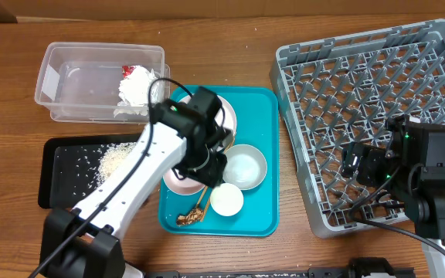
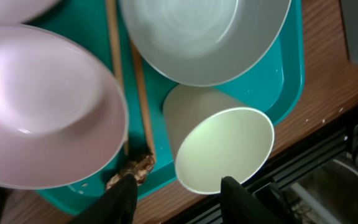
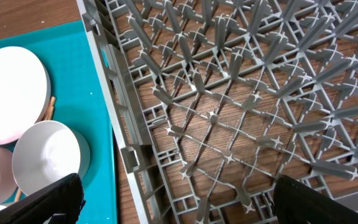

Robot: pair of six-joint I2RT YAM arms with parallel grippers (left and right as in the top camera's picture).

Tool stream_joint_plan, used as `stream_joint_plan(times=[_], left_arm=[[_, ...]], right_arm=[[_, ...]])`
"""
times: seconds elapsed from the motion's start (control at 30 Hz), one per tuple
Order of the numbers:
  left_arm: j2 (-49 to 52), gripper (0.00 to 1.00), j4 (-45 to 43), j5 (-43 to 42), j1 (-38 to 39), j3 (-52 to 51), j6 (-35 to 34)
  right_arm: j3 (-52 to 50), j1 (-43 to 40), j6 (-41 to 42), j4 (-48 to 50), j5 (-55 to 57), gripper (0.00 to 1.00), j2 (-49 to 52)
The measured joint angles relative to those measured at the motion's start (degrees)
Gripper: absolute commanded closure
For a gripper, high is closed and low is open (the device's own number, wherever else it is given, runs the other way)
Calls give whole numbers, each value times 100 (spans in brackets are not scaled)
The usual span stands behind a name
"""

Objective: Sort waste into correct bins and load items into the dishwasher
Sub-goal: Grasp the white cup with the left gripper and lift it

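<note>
The white cup stands by my left gripper while the dishwasher rack lies under my right gripper, so I should lift the cup and hand it across.
A teal tray holds a pink bowl, a plate, a white bowl, a white cup and wooden chopsticks with a food scrap at their tip. My left gripper hovers over the tray, open and empty. In the left wrist view one of its fingers is by the food scrap and the other by the rim of the white cup, which stands upright next to the chopsticks. My right gripper is open and empty above the grey dishwasher rack, and its fingers are spread wide.
A clear plastic bin at the back left holds crumpled white tissue and a red scrap. A black tray with scattered rice lies left of the teal tray. In the right wrist view the rack's wall runs beside the teal tray.
</note>
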State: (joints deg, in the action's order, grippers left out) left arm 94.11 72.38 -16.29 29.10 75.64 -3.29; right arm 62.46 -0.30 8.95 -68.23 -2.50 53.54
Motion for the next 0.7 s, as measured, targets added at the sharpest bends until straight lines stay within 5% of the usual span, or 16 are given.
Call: stream_joint_plan(times=[0.13, 0.4, 0.7], left_arm=[[0, 58, -466, -24, 299, -675, 4], [11, 96, -968, 72, 391, -1231, -247], [11, 96, -949, 87, 391, -1228, -341]], right_arm=[[2, 2, 0, -2, -2, 0, 0], [2, 2, -2, -2, -2, 0, 0], [2, 2, 0, -35, 17, 0, 0]])
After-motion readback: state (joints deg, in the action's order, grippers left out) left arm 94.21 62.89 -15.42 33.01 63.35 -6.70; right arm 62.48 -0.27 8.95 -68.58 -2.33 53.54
